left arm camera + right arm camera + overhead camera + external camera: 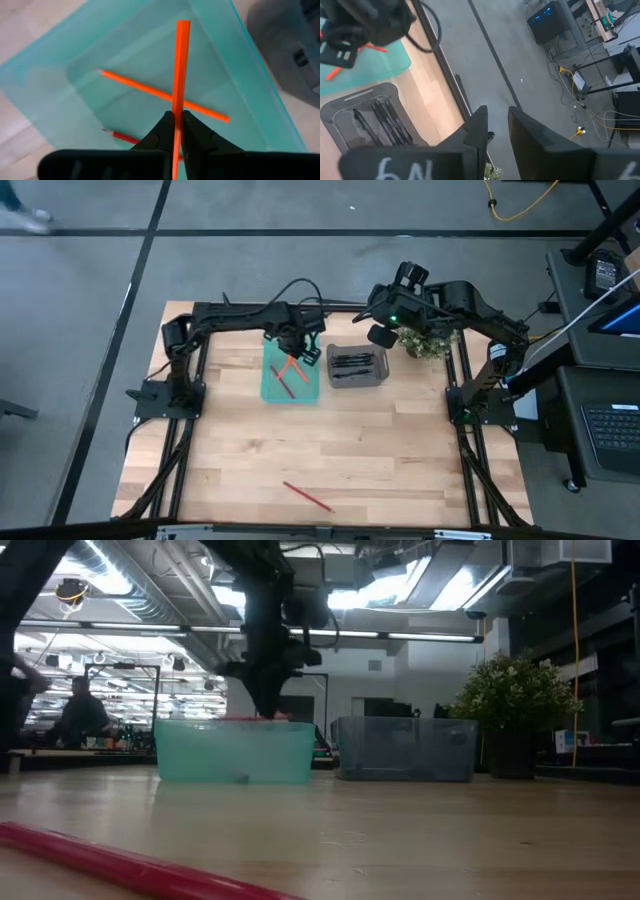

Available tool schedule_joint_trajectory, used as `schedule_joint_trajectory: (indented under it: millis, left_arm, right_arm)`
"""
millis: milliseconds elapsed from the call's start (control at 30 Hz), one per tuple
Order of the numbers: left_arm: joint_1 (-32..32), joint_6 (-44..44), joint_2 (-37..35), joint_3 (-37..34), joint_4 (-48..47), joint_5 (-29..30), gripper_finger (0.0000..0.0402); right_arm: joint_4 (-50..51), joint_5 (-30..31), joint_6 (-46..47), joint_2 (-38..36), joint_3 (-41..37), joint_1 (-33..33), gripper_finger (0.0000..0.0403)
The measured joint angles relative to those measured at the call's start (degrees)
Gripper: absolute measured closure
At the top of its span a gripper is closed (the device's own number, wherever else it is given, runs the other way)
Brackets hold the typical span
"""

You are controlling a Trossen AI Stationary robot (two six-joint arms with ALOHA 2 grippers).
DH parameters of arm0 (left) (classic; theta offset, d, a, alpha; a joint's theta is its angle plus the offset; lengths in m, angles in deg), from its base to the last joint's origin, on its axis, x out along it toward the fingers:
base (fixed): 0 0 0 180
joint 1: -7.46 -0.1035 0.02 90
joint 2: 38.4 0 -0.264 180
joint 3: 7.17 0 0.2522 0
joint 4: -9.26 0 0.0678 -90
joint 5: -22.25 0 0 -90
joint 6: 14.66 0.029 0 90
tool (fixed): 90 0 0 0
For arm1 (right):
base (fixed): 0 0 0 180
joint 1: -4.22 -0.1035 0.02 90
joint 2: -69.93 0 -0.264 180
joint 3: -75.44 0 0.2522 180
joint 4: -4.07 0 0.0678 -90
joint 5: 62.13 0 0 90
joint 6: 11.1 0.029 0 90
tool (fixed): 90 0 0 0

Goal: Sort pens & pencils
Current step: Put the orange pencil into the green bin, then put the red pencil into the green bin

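My left gripper should keep going down until the orange pencil (182, 60) is close to the bin's bottom (300, 393) and then let go, because the pencil is hanging between the teal bin's sides, above other pencils.
My left gripper (176, 131) hangs over the teal bin (303, 390), shut on an orange pencil (181, 65). On the bin's floor lie another orange pencil (150, 90) and a red one (119, 135). The grey bin (357, 379) next to it holds several black pens (380, 122). One red pencil (307, 496) lies flat on the table near the near edge, and it fills the low view's foreground (130, 865). My right gripper (497, 125) is open, raised beyond the grey bin by the table's far right. My left gripper pinches the orange pencil's shaft (177, 107) between its two fingers, coming from above and pointing down into the teal bin. The pencil runs on past the fingertips to its free end (183, 24). It is lifted clear of the pencils on the bin's floor.
A potted plant (430, 340) stands at the far right corner, just below my right arm. Black frame rails (180, 440) run along the table's left and right sides. Bare wood (330, 440) lies between the bins and the near edge.
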Motion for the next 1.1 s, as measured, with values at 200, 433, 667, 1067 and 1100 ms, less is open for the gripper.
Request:
schedule_joint_trajectory:
  millis: [200,433,667,1067,1100]
  left_arm:
    - [-0.1,0.9,4.5,0.0,2.2,-2.6,0.0388]
    - [-0.3,1.9,7.0,0.0,4.0,-3.2,0.0388]
    - [-0.2,4.1,7.4,0.0,5.4,-3.0,0.0366]
    - [-1.3,8.3,7.2,0.0,5.0,-2.2,0.0303]
    - [-1.6,9.0,6.8,0.0,4.3,-2.1,0.0303]
  right_arm:
    - [0.0,-0.1,0.3,0.0,0.0,0.0,0.0324]
    - [0.0,-0.6,0.5,0.0,0.0,0.0,0.0324]
    - [0.0,-0.6,0.5,0.0,0.0,0.0,0.0324]
    - [0.0,-0.7,0.5,0.0,0.0,0.0,0.0325]
    - [0.0,-0.6,0.5,0.0,0.0,0.0,0.0325]
